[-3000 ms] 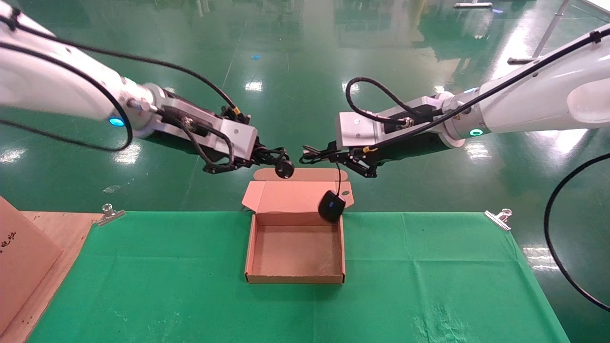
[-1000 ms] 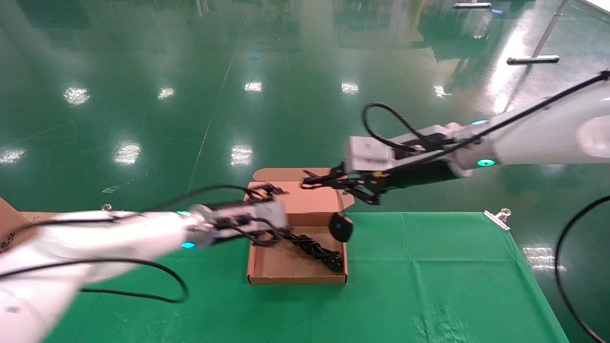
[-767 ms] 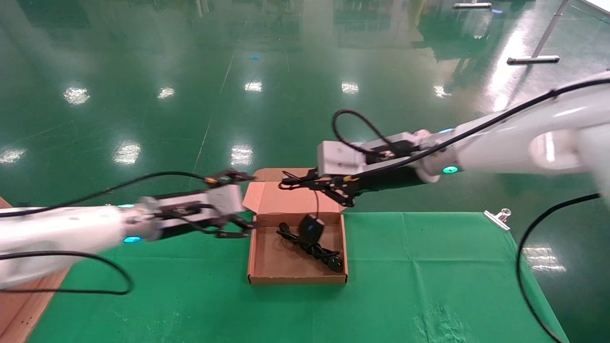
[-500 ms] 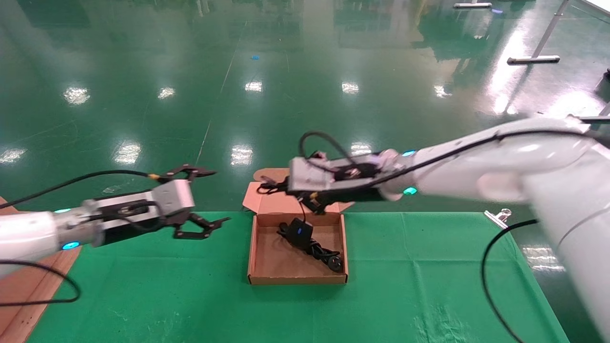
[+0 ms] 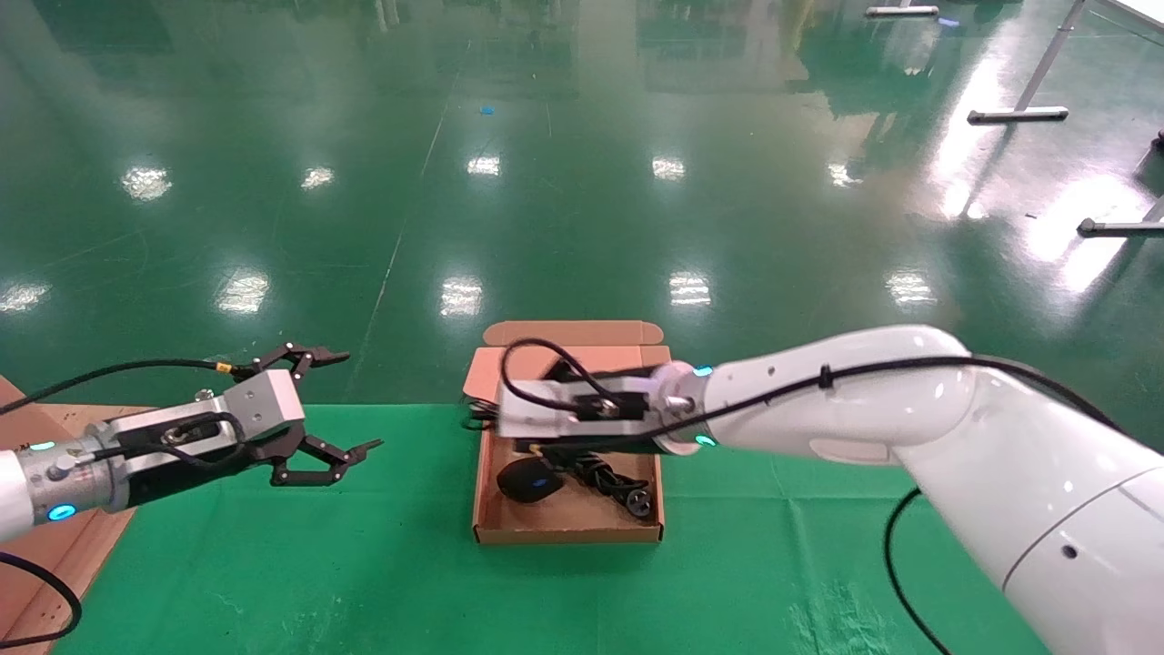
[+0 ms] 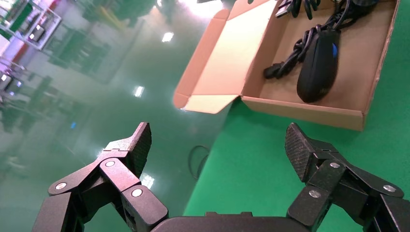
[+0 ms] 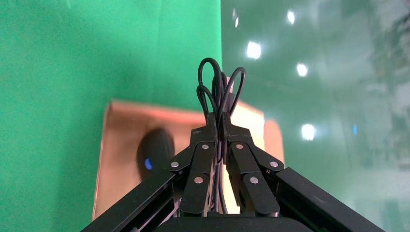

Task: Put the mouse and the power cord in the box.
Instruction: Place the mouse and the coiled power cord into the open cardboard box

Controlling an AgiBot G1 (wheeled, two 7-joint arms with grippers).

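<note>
The mouse's cable loops (image 5: pixel 477 414) reach out beyond the side of the box, so next my right gripper pulls them back over the box's bottom (image 7: pixel 184 137) and lowers them before it opens.
The box (image 5: pixel 564 532) stands open at the middle of the green table, its lid folded back over the far edge. Inside lie the black mouse (image 5: pixel 527 480) on the left and the bundled power cord (image 5: pixel 620 484) on the right. My right gripper (image 5: pixel 482 424) hovers over the box's far left corner, mostly hidden under its wrist. In the right wrist view the right gripper (image 7: pixel 217 118) is shut on loops of the mouse's thin cable, with the mouse (image 7: pixel 154 150) below in the box (image 7: pixel 116 145). My left gripper (image 5: pixel 359 400) is open and empty, left of the box.
In the left wrist view the left gripper (image 6: pixel 217 135) faces the box (image 6: pixel 304 106), mouse (image 6: pixel 316 67) and power cord (image 6: pixel 290 58) across bare green cloth. A piece of brown cardboard lies at the table's left end. The table's far edge runs just behind the box.
The left gripper let the power cord down into the box, opened and drew back to the left. The right arm swung leftward and lowered the mouse from above the box onto its floor.
</note>
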